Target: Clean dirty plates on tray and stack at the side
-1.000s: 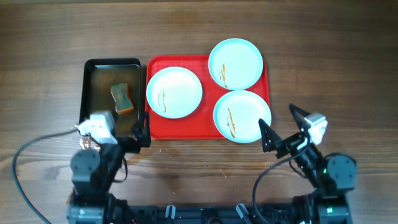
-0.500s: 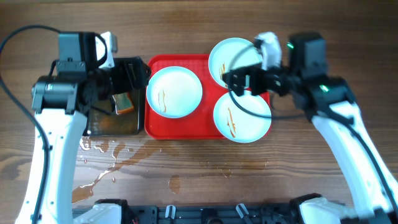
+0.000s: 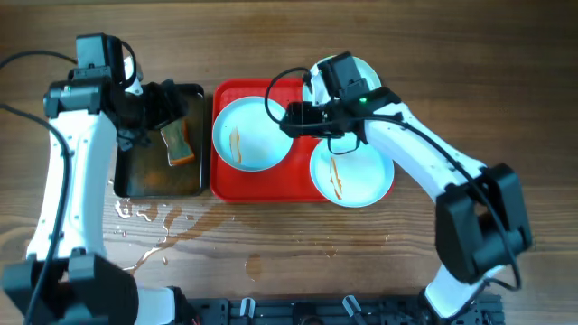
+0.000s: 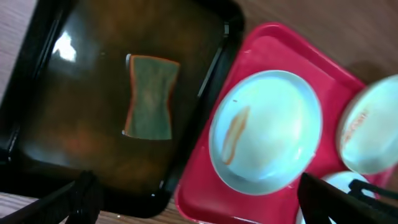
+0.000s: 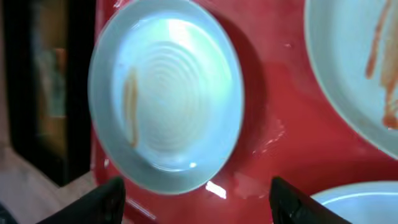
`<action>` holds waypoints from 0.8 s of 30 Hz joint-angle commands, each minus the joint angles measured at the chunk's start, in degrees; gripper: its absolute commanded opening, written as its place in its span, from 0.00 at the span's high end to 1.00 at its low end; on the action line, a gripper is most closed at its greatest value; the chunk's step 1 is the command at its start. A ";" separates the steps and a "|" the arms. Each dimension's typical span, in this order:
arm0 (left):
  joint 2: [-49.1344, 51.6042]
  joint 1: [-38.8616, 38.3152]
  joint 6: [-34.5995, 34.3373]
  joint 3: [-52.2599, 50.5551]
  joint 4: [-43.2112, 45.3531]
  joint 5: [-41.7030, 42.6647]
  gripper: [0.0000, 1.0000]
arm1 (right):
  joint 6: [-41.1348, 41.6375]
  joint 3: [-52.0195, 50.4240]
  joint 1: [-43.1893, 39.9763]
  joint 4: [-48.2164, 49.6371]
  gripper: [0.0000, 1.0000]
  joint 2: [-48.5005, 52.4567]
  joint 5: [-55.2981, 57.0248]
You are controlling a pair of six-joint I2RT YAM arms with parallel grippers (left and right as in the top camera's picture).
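The sponge's sides curve in to a narrow middle [image 4: 133,98]. The green-orange sponge [image 4: 152,98] will therefore bunch up in my left gripper and spread out past it when I lift.
Three pale aqua plates lie on the red tray [image 3: 299,183]: a left plate [image 3: 246,135], a front right plate [image 3: 354,173] and a back right plate [image 3: 370,74] partly hidden by my right arm. Each visible face has orange-brown smears. My right gripper [image 3: 291,119] is open and empty, hovering at the left plate's right edge; the right wrist view shows that plate [image 5: 166,93] between the fingers [image 5: 199,205]. My left gripper [image 3: 165,101] is open and empty above the black tray's back end; it also shows in the left wrist view [image 4: 199,208].
A black tray [image 3: 135,171] holding brownish water and a green-orange sponge [image 3: 178,143] stands left of the red tray. The sponge [image 4: 150,96] also shows in the left wrist view. Spilled water [image 3: 149,226] lies on the wooden table in front of the black tray.
Both arms rose from the front edge and reached over the trays. My right gripper moved left from the right plates to the left plate. More of the spilled water came into view on the table.
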 commanded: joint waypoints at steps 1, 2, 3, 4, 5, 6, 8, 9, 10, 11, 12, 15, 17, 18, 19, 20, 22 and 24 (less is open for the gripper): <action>2.01 0.52 -1.14 0.68 0.33 -2.71 0.01 | 1.03 5.73 1.03 -1.95 0.28 6.60 3.37; 2.01 0.52 -1.11 0.68 0.35 -2.75 0.00 | 0.98 7.85 1.73 -3.61 0.30 9.01 4.83; 2.01 0.52 -1.11 0.68 0.57 -2.75 0.00 | 0.63 10.36 2.62 -4.94 0.31 11.65 6.32; 2.01 0.52 -1.11 0.68 0.74 -2.75 0.00 | 0.63 11.98 3.10 -4.96 0.32 13.38 7.39; 2.01 0.52 -1.11 0.68 0.96 -2.75 0.00 | 0.74 12.72 3.17 -4.94 0.34 14.23 8.07; 2.01 0.52 -1.14 0.68 1.22 -2.73 0.00 | 0.83 13.18 3.19 -4.81 0.37 15.37 8.90; 2.01 0.52 -1.11 0.68 1.40 -2.73 0.00 | 1.16 13.16 3.19 -4.59 0.47 16.50 10.34; 2.01 0.52 -1.11 0.68 1.46 -2.73 0.00 | 1.33 13.16 3.19 -4.22 0.52 16.81 10.36; 2.01 0.52 -1.14 0.68 1.44 -2.69 0.00 | 2.36 13.16 3.30 -4.02 0.61 17.05 10.78; 2.01 0.52 -1.14 0.68 1.27 -2.71 0.00 | 2.36 13.16 3.61 -3.67 0.66 17.38 10.84; 2.01 0.52 -1.11 0.55 1.31 -2.71 0.00 | 2.62 13.16 3.87 -3.61 0.66 17.86 11.04; 2.19 0.52 -1.07 0.20 1.62 -2.75 0.01 | 4.74 13.16 4.83 -3.85 0.72 19.23 11.02; 2.91 0.52 -0.92 0.20 1.62 -3.08 0.06 | 6.38 13.16 4.85 -4.94 0.87 19.28 12.00; 3.74 0.52 -0.92 0.17 1.62 -3.63 0.10 | 6.84 13.16 4.85 -5.20 0.95 19.28 12.33; 4.44 0.52 -0.94 0.17 1.57 -3.61 0.11 | 6.84 13.16 4.85 -5.25 0.95 19.28 12.31; 5.57 0.52 -0.94 0.02 1.40 -3.58 0.11 | 6.86 13.16 4.85 -5.38 0.96 19.28 12.31; 8.22 0.52 -0.94 -0.46 1.40 -3.58 0.13 | 7.15 13.16 4.85 -5.64 0.96 19.28 12.28; 10.95 0.52 -0.94 -0.46 1.33 -3.58 0.18 | 7.13 13.16 4.83 -5.81 0.96 19.28 12.28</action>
